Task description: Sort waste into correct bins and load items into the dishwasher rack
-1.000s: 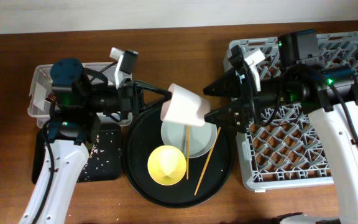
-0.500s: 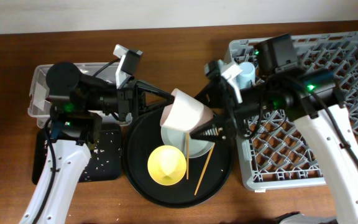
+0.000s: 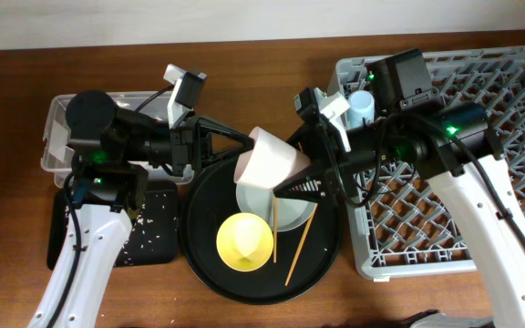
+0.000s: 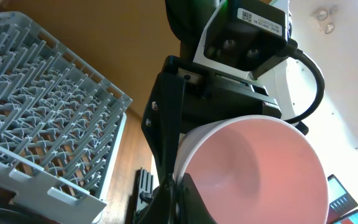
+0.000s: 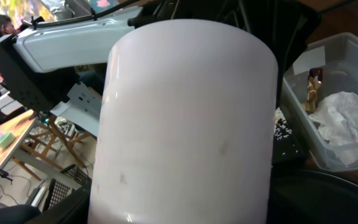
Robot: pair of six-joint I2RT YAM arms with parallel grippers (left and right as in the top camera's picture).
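My right gripper has the pink cup's side (image 3: 270, 162) slanting across it, so it should move back while my left gripper turns the cup's base (image 3: 299, 170) toward my right gripper.
My left gripper (image 3: 241, 150) is shut on the rim of the pink cup (image 3: 272, 162) and holds it on its side above the round black tray. In the left wrist view the cup's pink inside (image 4: 253, 171) fills the frame beside my finger (image 4: 179, 190). My right gripper (image 3: 293, 168) is closed, with its fingers on either side of the cup's base. The cup's pale wall (image 5: 185, 118) fills the right wrist view. The light-blue cup (image 3: 361, 107) stands in the grey dishwasher rack (image 3: 490, 200). The yellow bowl (image 3: 244, 241), white plate (image 3: 290, 208) and two chopsticks (image 3: 301, 244) lie on the round tray.
The round black tray (image 3: 203, 196) sits between the arms. The clear tub (image 3: 60, 128) at the back left holds the white napkin (image 5: 347, 121) and the brown wrapper (image 5: 314, 84). The shallow black tray (image 3: 153, 232) with white crumbs lies in front of it.
My right gripper has shifted slightly at the pink cup and closed around its base. My left gripper keeps holding the cup in nearly the same place.
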